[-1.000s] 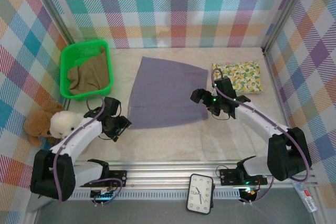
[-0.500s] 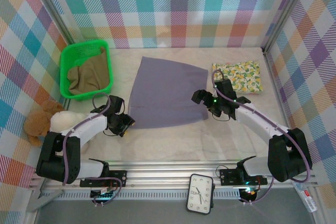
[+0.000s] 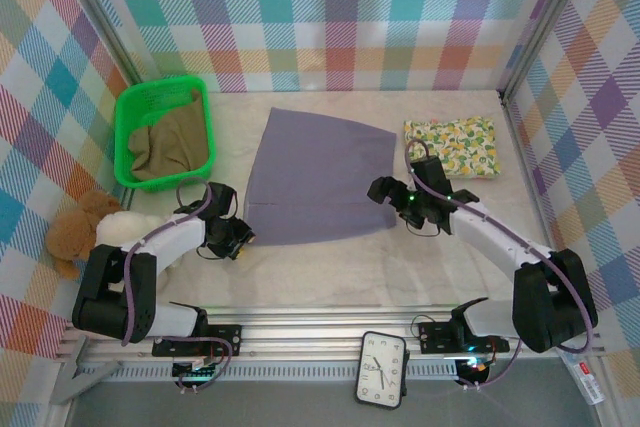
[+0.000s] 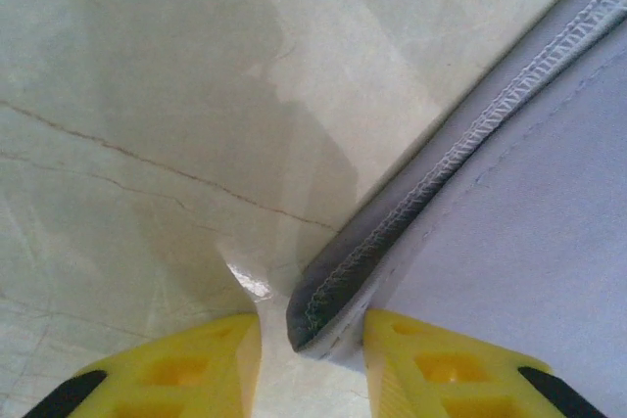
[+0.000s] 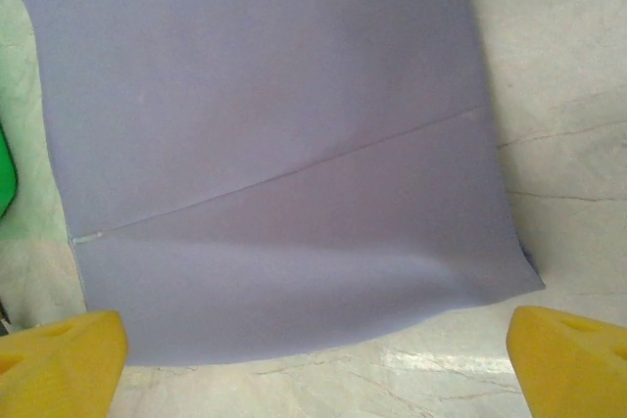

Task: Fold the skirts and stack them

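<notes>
My right gripper should keep moving down toward the grey-lavender skirt's near corner [image 3: 393,227], which lies uncovered ahead of its open fingers, until that corner [image 5: 535,284] is inside them.
A plain grey-lavender skirt [image 3: 315,177] lies spread flat in the middle of the table. My left gripper [image 3: 238,237] is low at its near left corner. In the left wrist view the stitched corner [image 4: 338,291] sits between the yellow fingers [image 4: 196,359] of the left gripper [image 4: 312,328]. The jaws stand narrow, with a gap still showing on the left side. My right gripper [image 3: 383,190] hovers at the near right corner, wide open [image 5: 315,340], the skirt's near edge [image 5: 294,271] ahead of it. A folded floral skirt [image 3: 452,145] lies back right. An olive skirt [image 3: 172,142] fills the basket.
The green basket [image 3: 125,117] stands at the back left. A brown teddy bear [image 3: 72,237] and a white one [image 3: 115,232] sit by the left wall. A clock [image 3: 382,382] rests on the front rail. Checked walls close three sides.
My left gripper slid right to the skirt's near left corner and its jaws narrowed around it. The right gripper shifted slightly nearer and stayed wide open.
</notes>
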`<state>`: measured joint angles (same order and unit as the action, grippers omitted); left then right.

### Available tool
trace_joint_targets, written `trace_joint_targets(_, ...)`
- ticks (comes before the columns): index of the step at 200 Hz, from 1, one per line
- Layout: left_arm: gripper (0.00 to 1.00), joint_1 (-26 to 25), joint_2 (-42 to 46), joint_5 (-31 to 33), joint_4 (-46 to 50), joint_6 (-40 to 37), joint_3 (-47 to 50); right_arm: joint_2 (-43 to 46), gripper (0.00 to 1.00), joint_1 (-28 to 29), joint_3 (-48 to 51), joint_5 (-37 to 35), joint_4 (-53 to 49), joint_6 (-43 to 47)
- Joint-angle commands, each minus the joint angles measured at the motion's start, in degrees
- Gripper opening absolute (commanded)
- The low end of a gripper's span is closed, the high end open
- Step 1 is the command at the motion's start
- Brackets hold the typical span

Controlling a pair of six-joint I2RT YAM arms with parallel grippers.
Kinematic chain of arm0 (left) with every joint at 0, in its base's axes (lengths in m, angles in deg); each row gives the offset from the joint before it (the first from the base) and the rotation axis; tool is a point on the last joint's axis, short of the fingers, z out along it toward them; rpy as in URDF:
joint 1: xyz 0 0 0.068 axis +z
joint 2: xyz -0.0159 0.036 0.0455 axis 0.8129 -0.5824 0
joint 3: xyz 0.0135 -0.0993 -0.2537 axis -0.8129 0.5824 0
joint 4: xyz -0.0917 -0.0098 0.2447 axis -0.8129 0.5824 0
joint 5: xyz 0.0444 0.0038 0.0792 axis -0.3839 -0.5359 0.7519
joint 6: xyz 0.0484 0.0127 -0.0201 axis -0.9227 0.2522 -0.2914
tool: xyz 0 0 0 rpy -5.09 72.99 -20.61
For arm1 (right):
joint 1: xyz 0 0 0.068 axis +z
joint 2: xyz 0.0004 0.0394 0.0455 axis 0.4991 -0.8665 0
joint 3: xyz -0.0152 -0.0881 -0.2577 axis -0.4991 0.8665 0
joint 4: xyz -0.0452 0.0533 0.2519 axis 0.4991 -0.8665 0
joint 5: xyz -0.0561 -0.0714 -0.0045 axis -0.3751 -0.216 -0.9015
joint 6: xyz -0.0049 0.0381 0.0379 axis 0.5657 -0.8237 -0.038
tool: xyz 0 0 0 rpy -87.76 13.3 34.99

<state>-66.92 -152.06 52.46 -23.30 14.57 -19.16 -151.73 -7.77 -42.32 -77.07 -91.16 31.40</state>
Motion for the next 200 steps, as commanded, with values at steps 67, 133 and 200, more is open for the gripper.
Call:
trace_joint_targets(67,0.20,-0.03,3.62,1.44,-0.35,-1.22,-0.50,1.01,0.99,0.33,0.86,-0.67,0.86,-0.92)
trace_joint_targets(133,0.06,-0.03,3.51,1.30,1.39,-1.02,-1.10,1.04,0.99,0.25,0.95,-1.96,-0.24,-1.46)
trace_joint_targets(200,0.00,-0.03,5.80,1.20,6.36,-2.83,-2.69,4.15,0.99,0.26,1.38,-2.79,-7.95,3.06)
